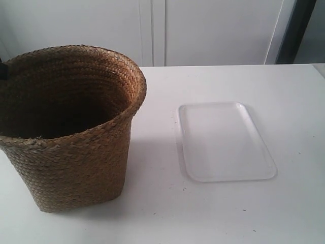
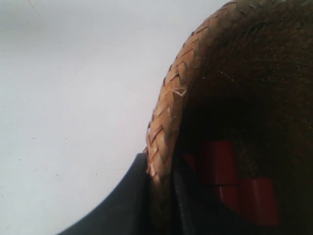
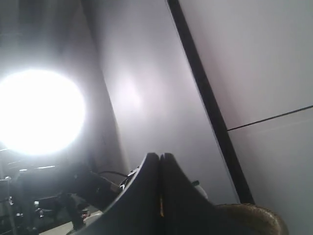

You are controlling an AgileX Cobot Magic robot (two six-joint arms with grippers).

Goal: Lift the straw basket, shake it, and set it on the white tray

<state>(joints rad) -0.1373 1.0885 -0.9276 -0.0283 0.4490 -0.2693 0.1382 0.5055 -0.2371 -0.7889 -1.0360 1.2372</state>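
Observation:
The straw basket's rim [image 2: 160, 159] is in my left gripper's closed fingers, and the rim [image 1: 139, 93] nearest the white tray is free. My right gripper carries on going there and closes.
The straw basket [image 1: 76, 152] fills the left of the exterior view, large, brown and braided, its open mouth facing the camera. My left gripper [image 2: 160, 164] is shut on the straw basket's rim [image 2: 168, 112], one black finger outside the wall and one inside. A dark bit of that gripper shows at the rim's far left edge [image 1: 2, 68]. The white tray [image 1: 223, 141] lies flat and empty on the table to the right of the basket, a short gap between them. My right gripper [image 3: 160, 155] is shut on nothing and points up at a wall, with a bit of basket rim [image 3: 249, 218] beside it.
Red objects [image 2: 230, 176] lie deep inside the basket. The white table [image 1: 284, 213] runs on around the tray and ends at the back against white cabinet panels [image 1: 213, 30]. A bright lamp [image 3: 39, 110] glares in the right wrist view.

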